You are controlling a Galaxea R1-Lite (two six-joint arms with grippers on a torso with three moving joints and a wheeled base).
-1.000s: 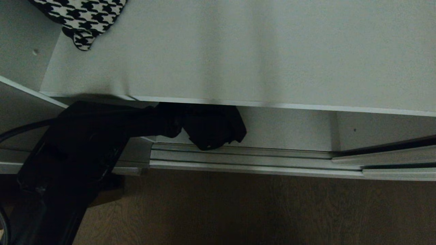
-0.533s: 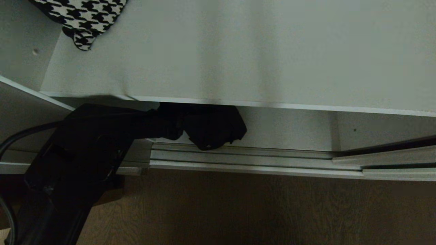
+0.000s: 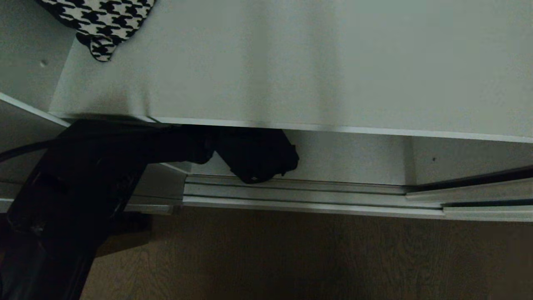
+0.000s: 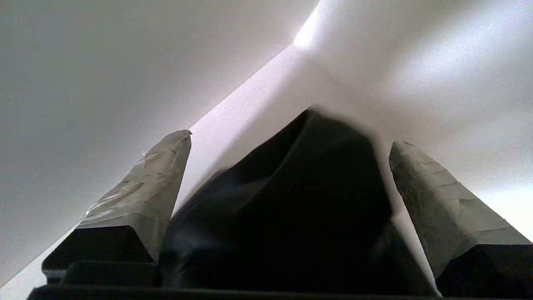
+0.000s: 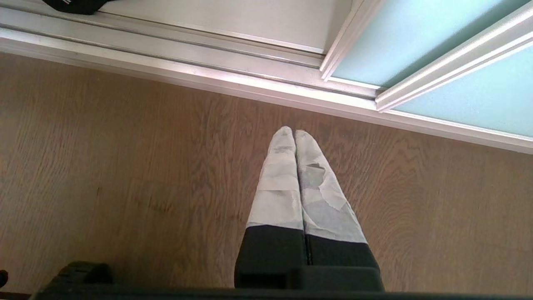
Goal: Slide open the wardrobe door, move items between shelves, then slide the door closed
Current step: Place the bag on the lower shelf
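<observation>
The upper shelf's front edge point(image 3: 250, 123) sticks out over the black pouch bag, so next my left gripper pulls the bag out over the floor track point(image 3: 270, 194) before lifting it.
On the lower shelf point(image 3: 349, 160) lies the black pouch bag point(image 3: 258, 158), its front edge near the floor track. My left arm point(image 3: 83, 179) reaches in under the upper shelf point(image 3: 291, 62), which hides the gripper in the head view. The left wrist view shows my left gripper point(image 4: 291, 138) open, its taped fingers point(image 4: 141, 196) wide apart on either side of the black pouch bag point(image 4: 291, 208). The houndstooth bag point(image 3: 100, 21) rests at the far left of the upper shelf. My right gripper point(image 5: 295, 131) is shut over the wooden floor. The sliding wardrobe door point(image 5: 416, 37) stands slid aside.
The ribbed silver floor track point(image 3: 291, 193) runs along the wardrobe's front, with brown wooden floor point(image 3: 291, 258) before it. A white side wall point(image 3: 25, 54) bounds the shelves on the left. The upper shelf's front edge point(image 3: 333, 128) overhangs the lower compartment.
My left arm has swung a little to the left in the head view and its wrist has turned. The black pouch bag has shifted slightly left. The right arm has not moved.
</observation>
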